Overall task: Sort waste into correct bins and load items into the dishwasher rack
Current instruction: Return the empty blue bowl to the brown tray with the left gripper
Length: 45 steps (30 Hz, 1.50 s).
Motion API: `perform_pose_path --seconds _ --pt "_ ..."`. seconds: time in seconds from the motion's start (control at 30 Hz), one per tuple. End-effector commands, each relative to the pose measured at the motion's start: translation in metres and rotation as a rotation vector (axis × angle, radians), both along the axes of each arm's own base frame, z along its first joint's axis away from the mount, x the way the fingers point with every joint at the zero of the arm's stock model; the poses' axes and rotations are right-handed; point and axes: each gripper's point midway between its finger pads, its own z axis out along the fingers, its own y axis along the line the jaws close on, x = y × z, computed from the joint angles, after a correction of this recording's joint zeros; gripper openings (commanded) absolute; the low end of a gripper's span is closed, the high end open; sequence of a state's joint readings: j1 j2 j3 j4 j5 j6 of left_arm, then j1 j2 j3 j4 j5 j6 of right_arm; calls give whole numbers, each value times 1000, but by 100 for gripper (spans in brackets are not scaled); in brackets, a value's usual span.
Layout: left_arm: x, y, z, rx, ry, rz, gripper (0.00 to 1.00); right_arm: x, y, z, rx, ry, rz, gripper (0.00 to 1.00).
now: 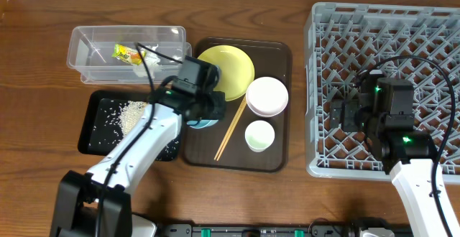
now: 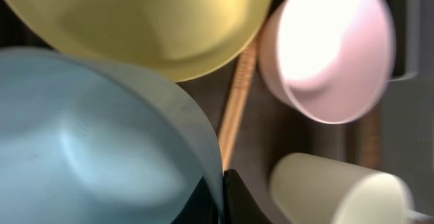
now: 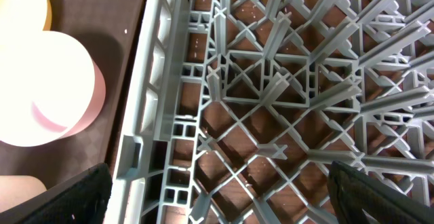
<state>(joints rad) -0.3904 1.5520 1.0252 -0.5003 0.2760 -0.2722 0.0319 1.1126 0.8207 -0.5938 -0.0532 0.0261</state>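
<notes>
The light blue bowl (image 1: 202, 123), its opening up, is over the free side of the dark brown tray (image 1: 200, 141). My left gripper should go on lowering it and let go there.
My left gripper (image 1: 204, 113) (image 2: 222, 198) is shut on the rim of the light blue bowl (image 1: 203, 124) (image 2: 102, 149) at the left of the dark brown tray (image 1: 280, 56). On that tray lie the yellow plate (image 1: 228, 70) (image 2: 149, 20), the pink bowl (image 1: 267, 95) (image 2: 325, 47), the small white cup (image 1: 259, 136) (image 2: 332, 190) and the wooden chopsticks (image 1: 231, 128) (image 2: 237, 102). My right gripper (image 1: 346, 113) (image 3: 217, 197) is open and empty over the left part of the grey dishwasher rack (image 1: 388, 21) (image 3: 271, 81).
The clear tub (image 1: 86, 36) at the back left holds the yellow-green wrapper (image 1: 129, 52) and what looks like the white tissue (image 1: 165, 52). The black tray (image 1: 97, 122) in front of it holds rice grains (image 1: 131, 113). The pink bowl (image 3: 41, 95) shows left of the rack wall.
</notes>
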Motion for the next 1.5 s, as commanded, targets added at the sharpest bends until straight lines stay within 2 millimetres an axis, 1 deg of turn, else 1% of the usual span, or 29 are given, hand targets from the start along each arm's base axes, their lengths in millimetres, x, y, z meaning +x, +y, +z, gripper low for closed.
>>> perform_pose_path --seconds 0.0,0.17,0.37,0.53,0.87,1.0,1.07,1.13,1.2,1.3,1.47 --pt "7 16 -13 142 -30 20 7 4 1 6 12 -13 -9 99" --pt "5 13 -23 152 -9 8 7 4 1 6 12 -14 -9 99" --pt "9 9 -31 148 -5 5 8 4 1 6 12 -13 -9 99" --pt "7 -2 -29 87 6 -22 9 4 1 6 12 -14 -9 99" --pt "6 -3 -29 81 10 -26 10 4 1 6 12 -14 -9 99" --pt "2 -15 -26 16 28 -57 10 4 0 6 12 -14 -9 99" --pt "1 -19 -25 -7 31 -68 17 4 0 6 12 -14 -9 99" --pt "1 -19 -24 -6 28 -69 27 4 1 6 12 -14 -9 99" --pt "1 -19 -24 -4 26 -74 29 4 0 6 12 -14 -9 99" --pt "1 -19 -23 1 15 -92 35 4 1 6 12 -13 -9 99" --pt "3 -19 -12 3 -30 -119 40 4 0 6 12 -14 -9 99"
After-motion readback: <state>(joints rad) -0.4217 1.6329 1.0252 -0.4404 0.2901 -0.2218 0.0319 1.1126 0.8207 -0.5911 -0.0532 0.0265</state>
